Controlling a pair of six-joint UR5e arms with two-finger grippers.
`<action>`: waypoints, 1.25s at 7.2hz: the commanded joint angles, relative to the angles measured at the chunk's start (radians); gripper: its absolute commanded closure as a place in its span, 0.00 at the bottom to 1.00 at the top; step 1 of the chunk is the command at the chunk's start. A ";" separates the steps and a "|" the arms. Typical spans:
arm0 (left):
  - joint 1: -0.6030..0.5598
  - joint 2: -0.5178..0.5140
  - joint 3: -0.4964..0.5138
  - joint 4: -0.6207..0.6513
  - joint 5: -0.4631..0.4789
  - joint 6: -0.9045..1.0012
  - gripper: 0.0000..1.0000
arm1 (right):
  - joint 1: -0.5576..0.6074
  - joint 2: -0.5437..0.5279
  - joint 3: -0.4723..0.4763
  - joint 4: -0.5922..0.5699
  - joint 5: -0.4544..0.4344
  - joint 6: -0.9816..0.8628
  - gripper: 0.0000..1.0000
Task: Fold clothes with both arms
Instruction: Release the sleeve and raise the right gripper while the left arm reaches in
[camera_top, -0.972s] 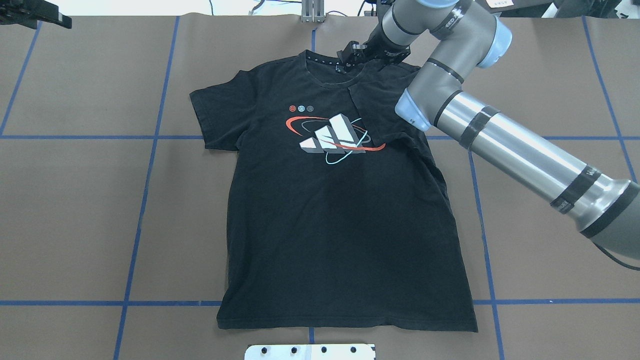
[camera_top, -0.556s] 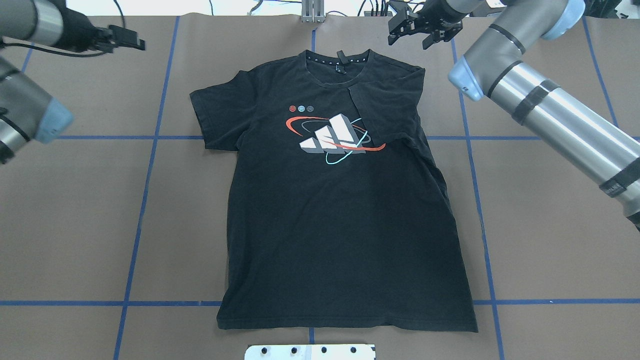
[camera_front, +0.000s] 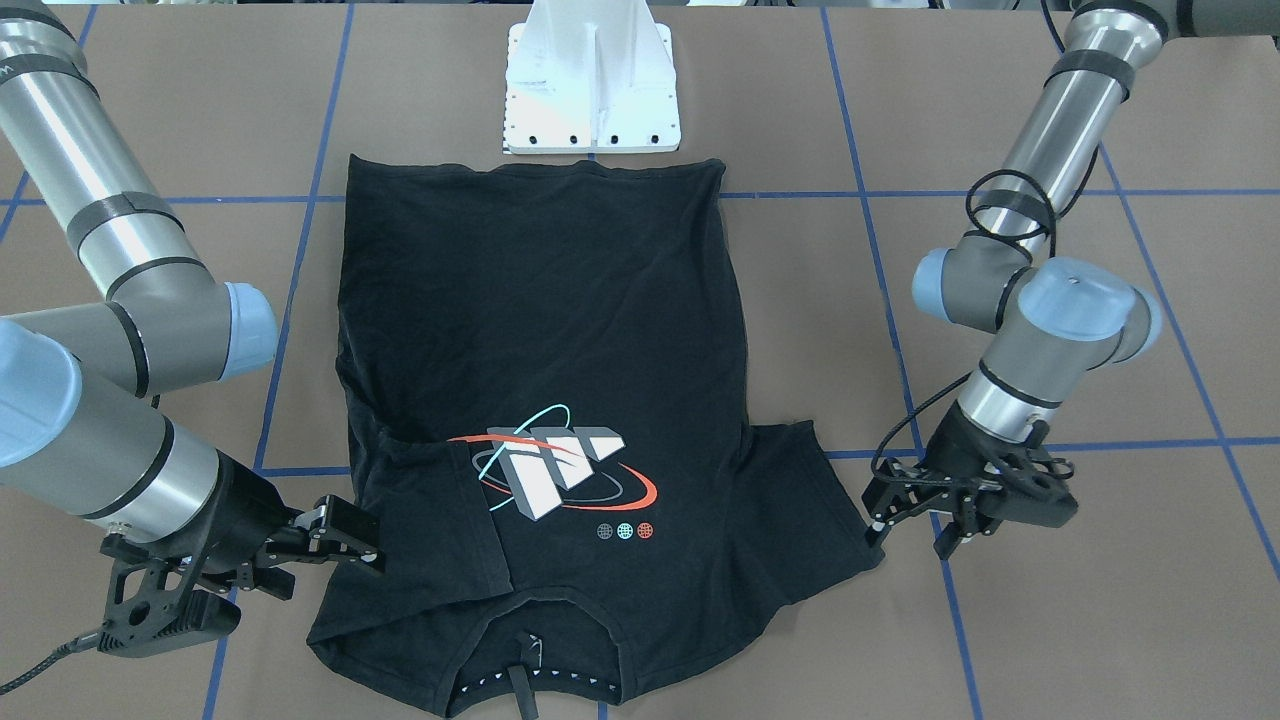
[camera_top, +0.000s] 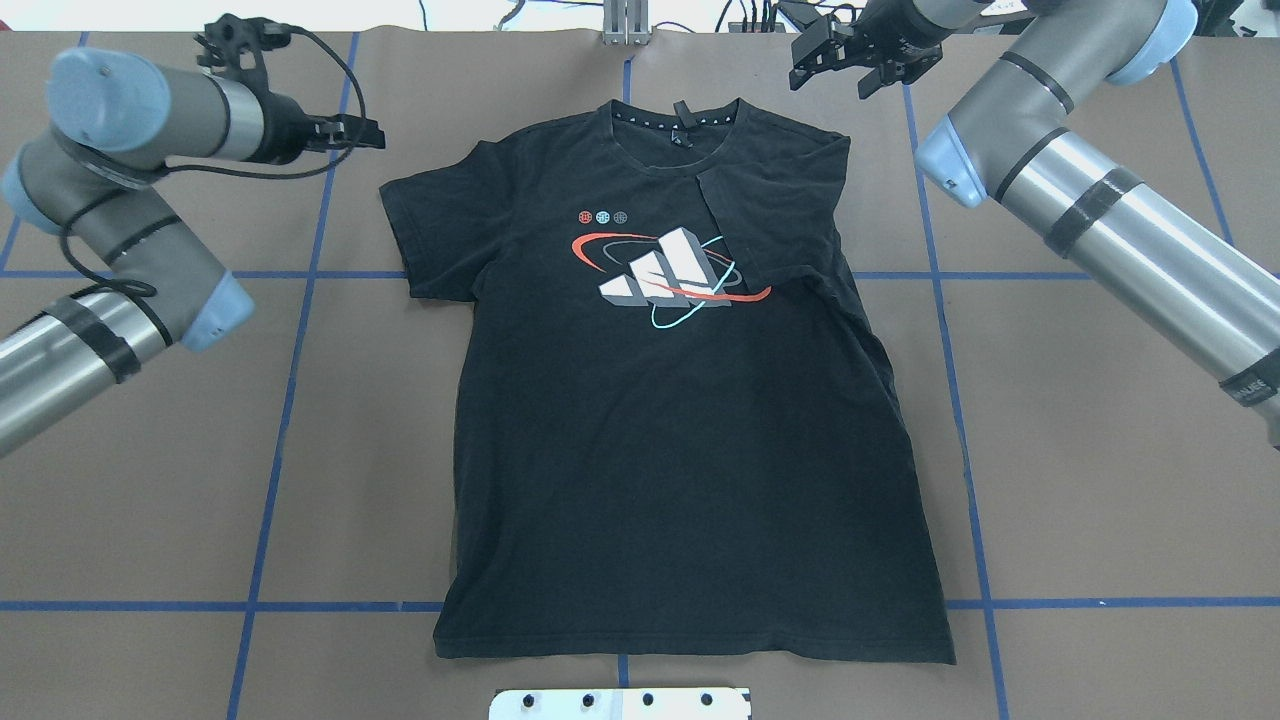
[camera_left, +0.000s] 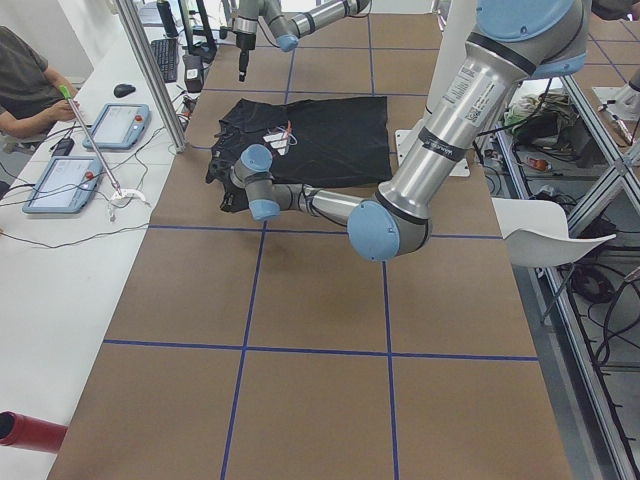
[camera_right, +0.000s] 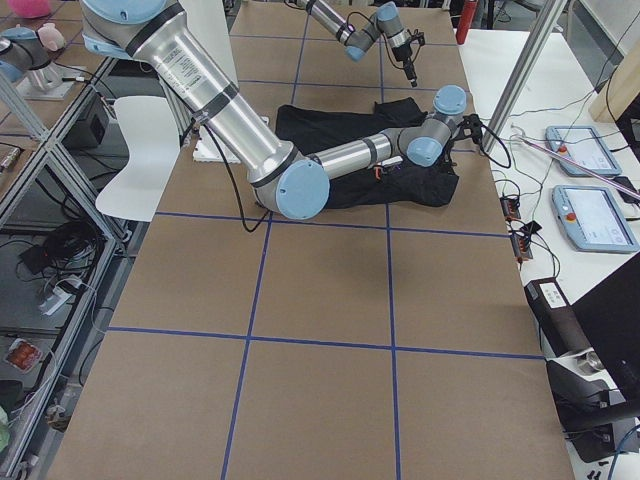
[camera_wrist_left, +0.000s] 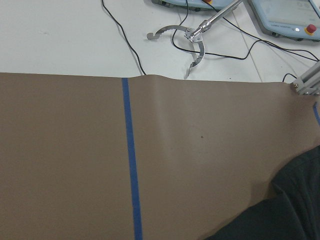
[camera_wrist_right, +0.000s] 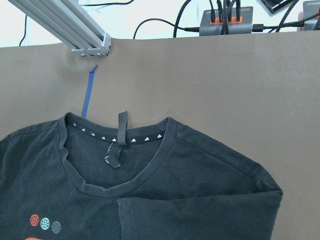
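Observation:
I expect the other sleeve (camera_front: 811, 510) to fold flat and hide part of the graphic once I bring it inward, as the folded sleeve (camera_front: 434, 516) lies flat across the chest.
The black T-shirt (camera_top: 680, 450) lies flat on the brown paper, graphic (camera_top: 665, 270) up and collar at the far edge. Its sleeve on my right (camera_top: 780, 215) is folded inward over the chest. The other sleeve (camera_top: 425, 240) lies spread out. My left gripper (camera_top: 365, 135) hovers open just beyond that spread sleeve (camera_front: 820, 490), apart from the cloth. My right gripper (camera_top: 832, 65) is open past the folded shoulder, near the table's far edge, holding nothing. In the front-facing view my right gripper (camera_front: 335, 565) sits next to the folded shoulder. The right wrist view looks down on the collar (camera_wrist_right: 120, 137).
The white pedestal base (camera_top: 620, 703) stands just behind the shirt's hem. Blue tape lines (camera_top: 300, 300) grid the paper. A metal post (camera_top: 625, 25) rises at the far edge. A bench with tablets (camera_left: 60, 185) and cables, and a seated person (camera_left: 20, 75), lies beyond.
My right gripper left the collar and drew back past the shirt's folded shoulder. My left arm swung in from the far left corner to beside the spread sleeve. The shirt has not moved.

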 joint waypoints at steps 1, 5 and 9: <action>0.031 -0.023 0.055 -0.009 0.029 -0.001 0.14 | -0.004 0.004 -0.001 0.001 -0.003 0.005 0.00; 0.034 -0.044 0.094 -0.005 0.040 0.000 0.23 | -0.007 0.005 -0.001 0.001 -0.015 0.007 0.00; 0.050 -0.047 0.100 -0.005 0.048 0.004 0.32 | -0.007 0.004 -0.004 0.001 -0.015 0.007 0.00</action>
